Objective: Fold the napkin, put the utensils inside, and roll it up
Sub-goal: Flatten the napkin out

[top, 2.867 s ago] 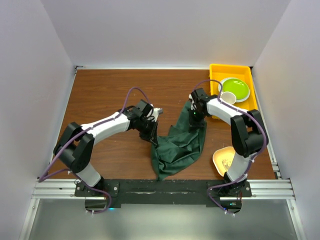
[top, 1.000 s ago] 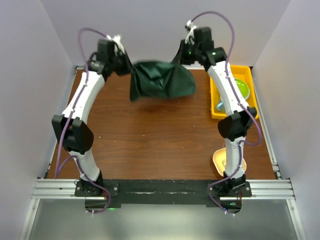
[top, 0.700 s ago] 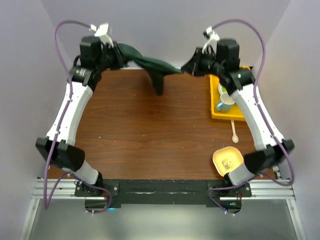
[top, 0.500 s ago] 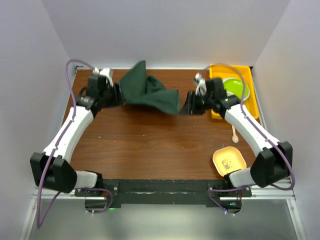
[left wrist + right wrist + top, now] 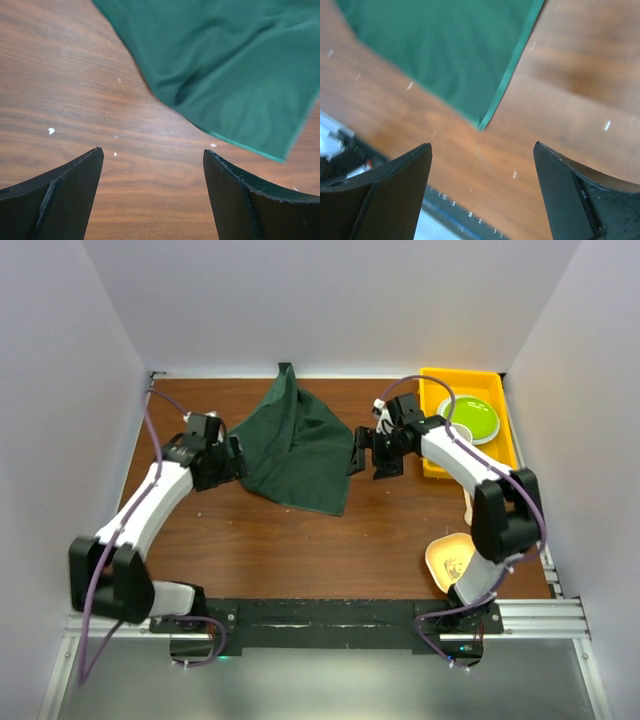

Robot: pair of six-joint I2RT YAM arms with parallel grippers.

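My gripper will pull the napkin's hemmed corner, and the dark green napkin will spread into a much wider sheet, because folds gather toward its back corner.
The dark green napkin lies spread on the brown table, one corner pointing at the back wall. My left gripper is open just off its left edge. My right gripper is open just off its right edge. In the left wrist view the napkin lies ahead of the open left gripper, with bare wood between the fingers. In the right wrist view a hemmed corner of the napkin lies ahead of the open right gripper. A spoon is partly hidden under the right arm.
A yellow tray at the back right holds a green plate. A beige bowl sits by the right arm's base. White walls close in the table on three sides.
Both arms came down from high at the back, bringing the napkin onto the table. Both grippers then opened and let go of it.
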